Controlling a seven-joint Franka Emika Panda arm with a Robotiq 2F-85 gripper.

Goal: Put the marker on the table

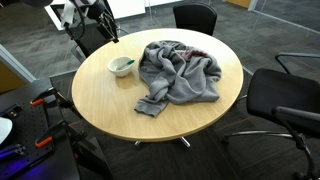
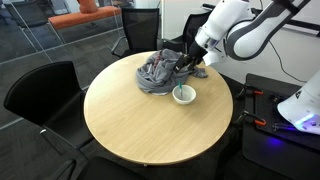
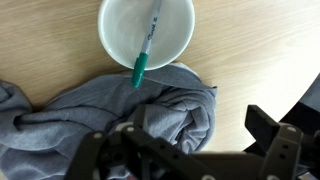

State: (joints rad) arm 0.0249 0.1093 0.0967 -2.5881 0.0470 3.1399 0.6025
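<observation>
The marker (image 3: 141, 66) is out of line with my open gripper above the grey cloth (image 3: 186, 108), so I should move over the white bowl and straddle the marker before lowering.
The marker (image 3: 145, 45) lies slanted inside the white bowl (image 3: 176, 35), and its teal cap sticks out over the near rim towards the grey cloth. In an exterior view it shows as a small greenish streak in the bowl (image 1: 121, 66). The bowl stands on the round wood-grain table (image 1: 110, 110), also seen in the other view (image 2: 140, 125). My gripper (image 3: 185, 150) is open and empty. It hovers above the cloth's edge, just beside the bowl (image 2: 184, 95), in one exterior view (image 1: 108, 28).
A crumpled grey cloth (image 1: 180, 72) (image 2: 158, 72) (image 3: 110, 115) lies on the table next to the bowl. Black office chairs (image 1: 285, 95) (image 2: 35, 95) stand around the table. Equipment with red parts (image 1: 40, 100) sits beside it.
</observation>
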